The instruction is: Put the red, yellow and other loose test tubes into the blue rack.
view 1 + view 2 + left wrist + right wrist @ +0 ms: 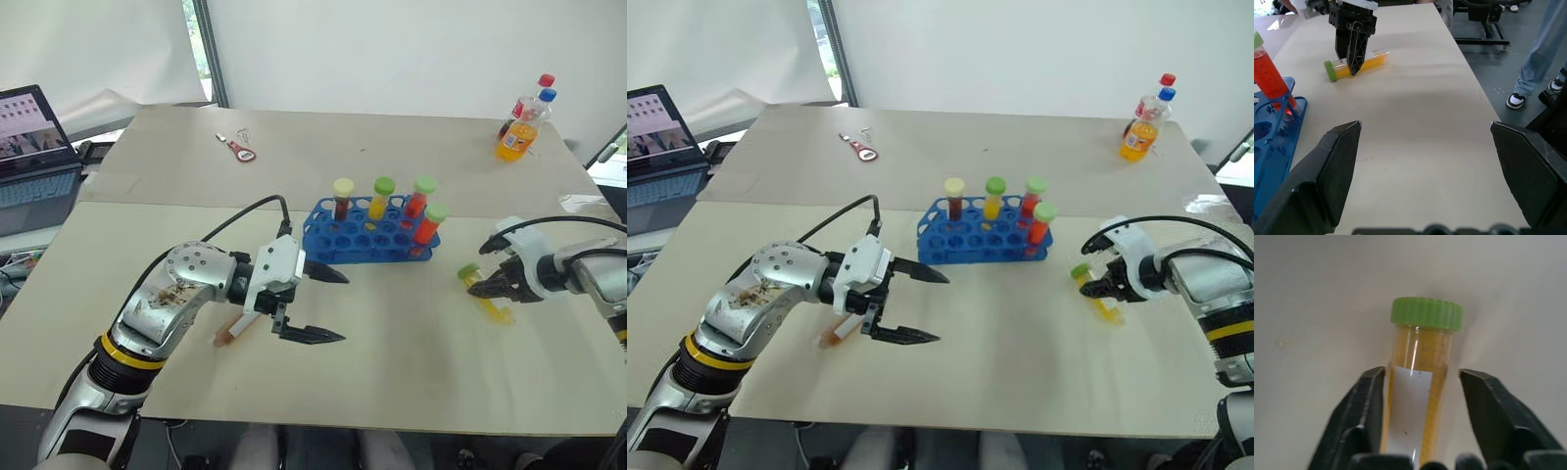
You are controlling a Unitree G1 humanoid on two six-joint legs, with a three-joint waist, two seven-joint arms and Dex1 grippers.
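My left gripper should move back and lower its open fingers around the tube's body (pixel 842 329), because the loose orange-brown test tube (pixel 233 330) lies under the gripper's wrist, behind those fingers.
The blue rack (pixel 367 233) stands mid-table with several capped test tubes upright in it: a brown one (pixel 342 199), a yellow one (pixel 379 199) and two red ones (pixel 419 199). To its right a yellow test tube (pixel 487 294) with a green cap lies flat on the table. My right gripper (pixel 1422 382) points down over it, and its fingers (pixel 1364 406) hug both sides of the tube. My left gripper (pixel 343 307) hovers open left of the rack with nothing in it. A loose orange-brown test tube (pixel 231 333) lies on the table under that hand.
Two drink bottles (pixel 524 122) stand at the table's far right corner. A small red-handled tool (pixel 241 150) lies at the back left. A laptop (pixel 29 147) sits beyond the table's left edge. A person's leg (pixel 1542 49) stands off the table's right side.
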